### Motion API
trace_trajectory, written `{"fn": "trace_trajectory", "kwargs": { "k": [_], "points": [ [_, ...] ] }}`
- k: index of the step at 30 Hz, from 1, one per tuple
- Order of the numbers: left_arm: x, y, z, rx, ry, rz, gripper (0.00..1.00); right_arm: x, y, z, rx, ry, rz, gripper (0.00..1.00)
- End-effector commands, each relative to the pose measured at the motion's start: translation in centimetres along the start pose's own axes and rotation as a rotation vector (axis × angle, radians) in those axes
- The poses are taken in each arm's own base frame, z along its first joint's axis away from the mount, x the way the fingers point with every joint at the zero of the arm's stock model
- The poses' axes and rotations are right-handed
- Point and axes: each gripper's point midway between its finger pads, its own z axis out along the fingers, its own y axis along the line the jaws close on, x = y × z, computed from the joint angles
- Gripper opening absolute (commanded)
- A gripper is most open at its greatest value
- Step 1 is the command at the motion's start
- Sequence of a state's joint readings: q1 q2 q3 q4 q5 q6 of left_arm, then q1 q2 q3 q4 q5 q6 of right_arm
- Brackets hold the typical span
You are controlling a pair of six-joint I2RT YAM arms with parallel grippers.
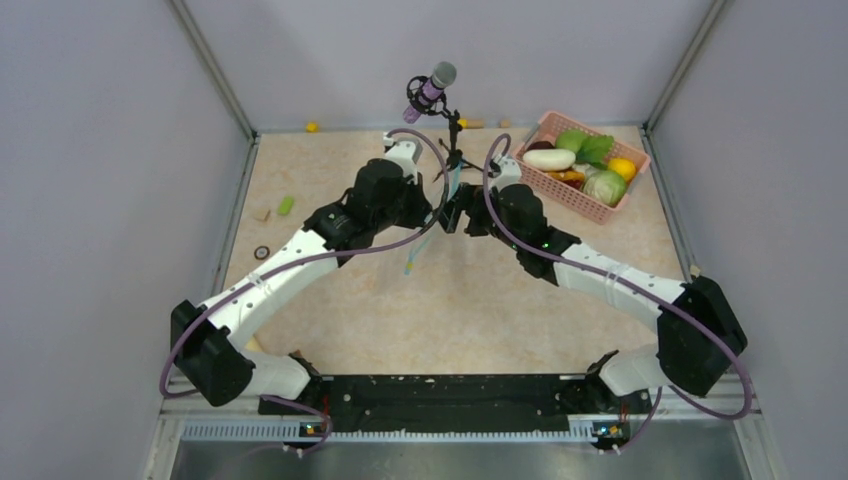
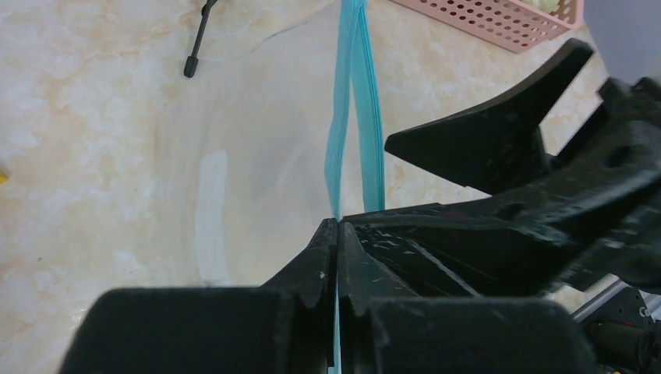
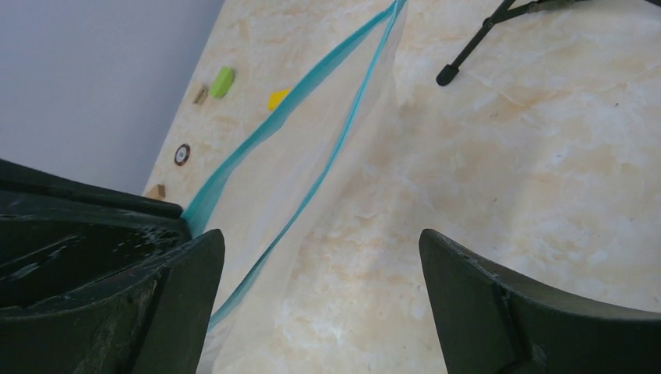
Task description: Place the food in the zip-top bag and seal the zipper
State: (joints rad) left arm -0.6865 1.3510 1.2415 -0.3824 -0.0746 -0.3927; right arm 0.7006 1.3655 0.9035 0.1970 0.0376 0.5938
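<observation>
The zipper strips are close together at the bag's opening (image 2: 351,148), so next my right gripper pulls the free zipper strip (image 2: 372,167) away from my left gripper before it goes to get food.
The clear zip-top bag (image 2: 257,156) hangs upright between both arms at the table's middle and shows edge-on from above (image 1: 452,188). Its light blue zipper (image 2: 355,101) is parted into two strips, also seen in the right wrist view (image 3: 265,132). My left gripper (image 2: 337,230) is shut on one zipper strip. My right gripper (image 3: 319,261) is open beside it, with the bag's lip lying near its left finger (image 3: 183,288). The food lies in the pink basket (image 1: 560,195): a white oblong vegetable (image 1: 549,158), cabbage (image 1: 605,187), green leaves (image 1: 597,148), and yellow-orange fruit (image 1: 622,168).
A microphone on a tripod stand (image 1: 432,88) rises just behind the grippers; one leg (image 3: 468,54) rests near the bag. Small bits lie at the left: a green piece (image 1: 286,205), a ring (image 1: 262,253), a yellow bit (image 1: 312,127). Grey walls enclose the table.
</observation>
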Motion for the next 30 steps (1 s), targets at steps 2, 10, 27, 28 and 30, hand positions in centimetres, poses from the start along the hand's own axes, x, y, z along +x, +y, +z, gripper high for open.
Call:
{"fn": "trace_trajectory", "kwargs": {
  "k": [2,10,27,28,30],
  "points": [
    [-1.4,-1.4,-0.7,0.062,-0.061,-0.002,0.00,-1.5,0.5,1.6,-0.013,-0.031,0.021,0.90],
    [-1.6,0.9,-2.2,-0.039,-0.117,0.007,0.00,0.9,-0.6,2.5,-0.027,-0.009,0.026,0.30],
    [1.7,14.4,-9.6,-0.764,-0.174,-0.029,0.00,4.6,-2.1,-2.1,-0.176,0.061,-0.174,0.00],
    [2.2,14.0,-9.1,-0.731,-0.155,-0.033,0.00,4.4,-1.8,-2.1,-0.189,0.055,-0.171,0.00],
    [2.9,12.4,-7.6,-0.626,-0.114,-0.052,0.07,4.0,-0.8,-2.0,-0.232,0.046,-0.159,0.00]
  ]
}}
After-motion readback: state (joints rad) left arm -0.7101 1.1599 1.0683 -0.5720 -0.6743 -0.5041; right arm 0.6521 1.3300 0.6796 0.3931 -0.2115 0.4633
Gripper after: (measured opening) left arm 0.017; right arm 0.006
